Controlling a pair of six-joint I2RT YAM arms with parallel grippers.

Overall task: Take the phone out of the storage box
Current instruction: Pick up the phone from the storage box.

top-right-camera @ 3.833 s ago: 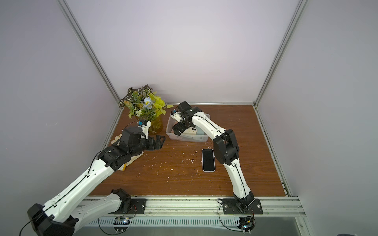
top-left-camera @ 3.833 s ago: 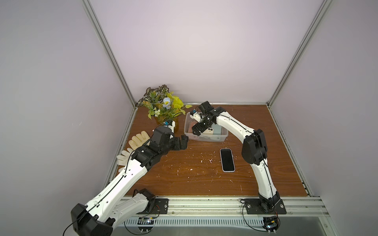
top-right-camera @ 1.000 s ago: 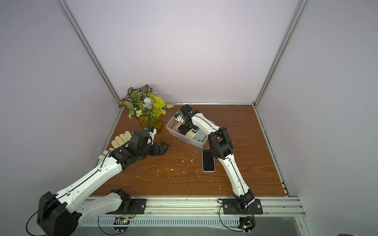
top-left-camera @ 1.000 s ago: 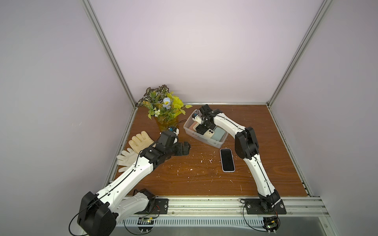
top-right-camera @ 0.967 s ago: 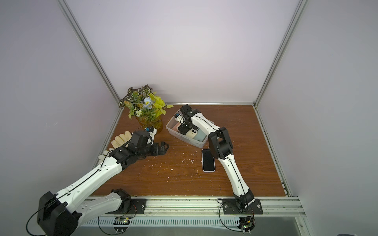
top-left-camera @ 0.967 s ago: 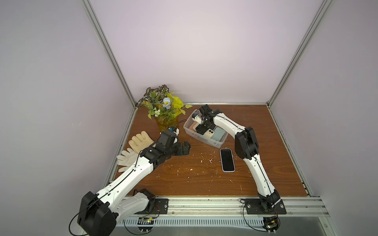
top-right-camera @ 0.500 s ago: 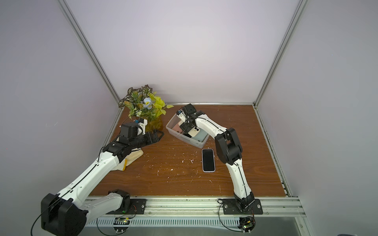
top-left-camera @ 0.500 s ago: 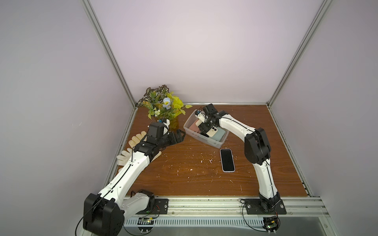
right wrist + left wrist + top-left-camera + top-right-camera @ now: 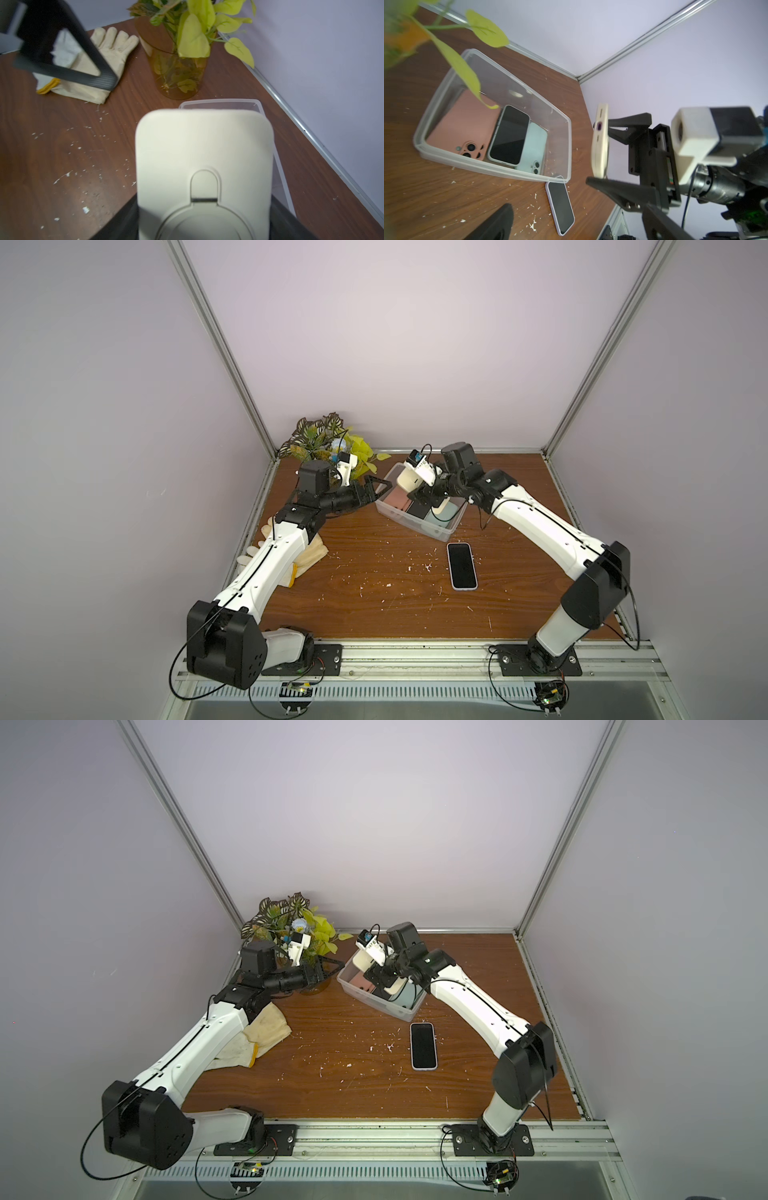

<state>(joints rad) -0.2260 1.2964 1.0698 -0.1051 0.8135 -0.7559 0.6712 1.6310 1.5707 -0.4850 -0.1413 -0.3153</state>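
Next, my left gripper takes the phone's loose end [image 9: 599,138] and puts the phone down screen up, because my right gripper is holding the cream phone with its back [image 9: 410,479] facing up.
The clear storage box [image 9: 415,526] [image 9: 374,1007] [image 9: 500,169] stands at the back of the table. It holds a pink phone [image 9: 465,126], a dark-screened phone [image 9: 508,137] and a pale green phone [image 9: 536,149]. My right gripper [image 9: 430,499] [image 9: 384,979] [image 9: 204,228] is shut on a cream phone [image 9: 439,508] [image 9: 397,986] [image 9: 600,143] [image 9: 204,155], held with its back up just over the box. My left gripper [image 9: 374,489] [image 9: 328,969] [image 9: 577,226] stands open and empty by the box's left end.
A lilac-cased phone [image 9: 461,566] [image 9: 423,1046] [image 9: 560,207] lies screen up on the table in front of the box. An amber vase of flowers [image 9: 332,448] [image 9: 178,68] stands at the back left. Cream gloves [image 9: 307,560] [image 9: 104,52] lie under the left arm.
My left gripper has risen a little near the box's left end by the vase. My right gripper has closed on the cream phone and raised it over the box.
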